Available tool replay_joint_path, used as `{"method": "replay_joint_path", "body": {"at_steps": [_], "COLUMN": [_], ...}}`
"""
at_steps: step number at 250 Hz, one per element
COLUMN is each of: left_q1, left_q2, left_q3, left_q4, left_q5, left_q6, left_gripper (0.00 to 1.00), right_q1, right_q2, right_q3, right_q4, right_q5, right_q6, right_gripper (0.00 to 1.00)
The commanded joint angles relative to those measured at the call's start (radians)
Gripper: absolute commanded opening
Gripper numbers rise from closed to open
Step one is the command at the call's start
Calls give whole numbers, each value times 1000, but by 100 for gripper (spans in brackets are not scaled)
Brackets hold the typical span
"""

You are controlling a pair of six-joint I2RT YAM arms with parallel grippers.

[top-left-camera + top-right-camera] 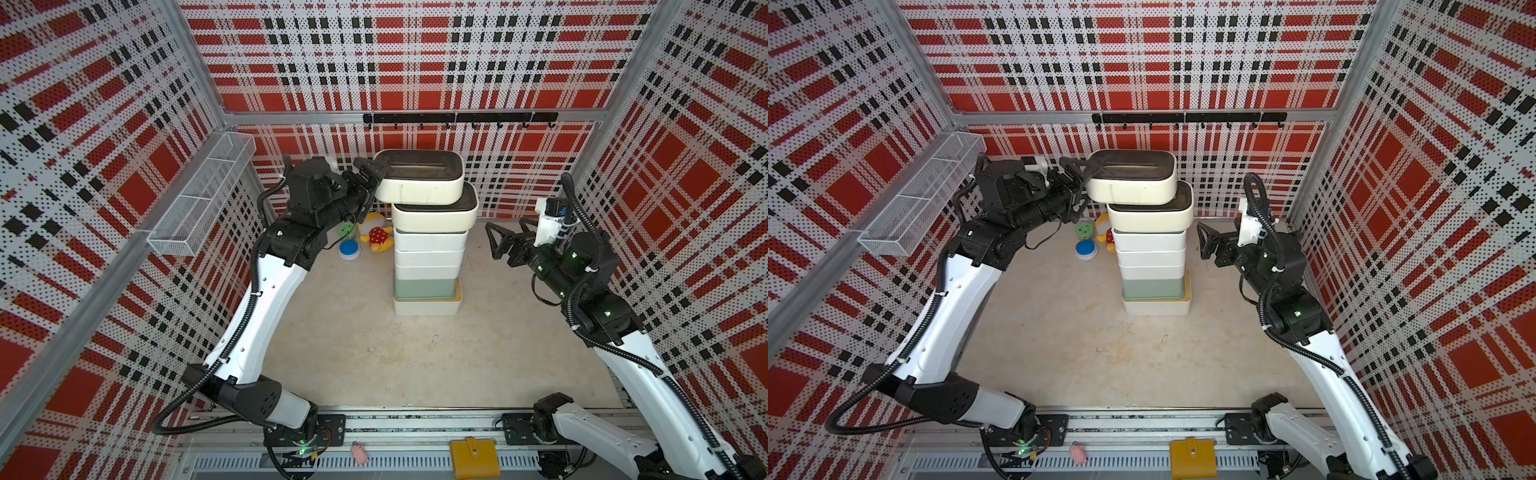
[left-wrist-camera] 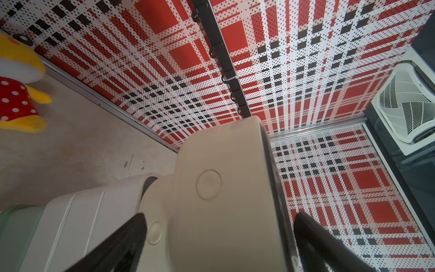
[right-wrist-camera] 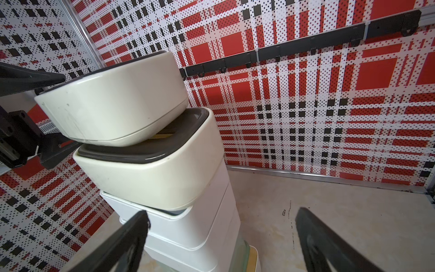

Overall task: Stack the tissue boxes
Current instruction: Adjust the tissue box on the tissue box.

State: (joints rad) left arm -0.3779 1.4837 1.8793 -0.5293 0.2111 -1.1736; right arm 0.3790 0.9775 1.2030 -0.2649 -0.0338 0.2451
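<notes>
The top box juts past the second cream box toward my left gripper, so next my right gripper takes its other end and helps center it.
The tissue boxes form one tall stack at the back middle of the table in both top views. A pale-green box sits near its base, with white boxes above it. The top box is cream with a dark lid. It sits askew on a second cream box, shifted left. My left gripper is open and straddles the top box's left end, one finger over the lid and one below. My right gripper is open and empty, right of the stack.
A yellow plush toy, a blue disc and a green disc lie left of the stack, under my left arm. A wire basket hangs on the left wall and a hook rail on the back wall. A yellow wallet lies on the front rail.
</notes>
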Motion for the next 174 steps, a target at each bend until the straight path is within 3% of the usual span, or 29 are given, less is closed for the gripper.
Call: {"method": "replay_joint_path", "body": {"at_steps": [1, 97, 149, 174], "left_q1": [14, 68, 61, 101], "left_q2": [-29, -94, -37, 3], "left_q3": [5, -14, 111, 172], "left_q4": [16, -33, -97, -114], "left_q5": [19, -8, 16, 65], "left_q6": [24, 97, 294, 368], "left_gripper": [99, 99, 100, 99], "right_q1": [-4, -5, -5, -4], "right_q2": [8, 106, 199, 244], "right_q3": [48, 233, 383, 455], "right_q4": [36, -75, -146, -157], "right_q5": [-18, -35, -101, -145], "right_q6": [14, 85, 151, 188], "right_gripper": [100, 100, 100, 100]}}
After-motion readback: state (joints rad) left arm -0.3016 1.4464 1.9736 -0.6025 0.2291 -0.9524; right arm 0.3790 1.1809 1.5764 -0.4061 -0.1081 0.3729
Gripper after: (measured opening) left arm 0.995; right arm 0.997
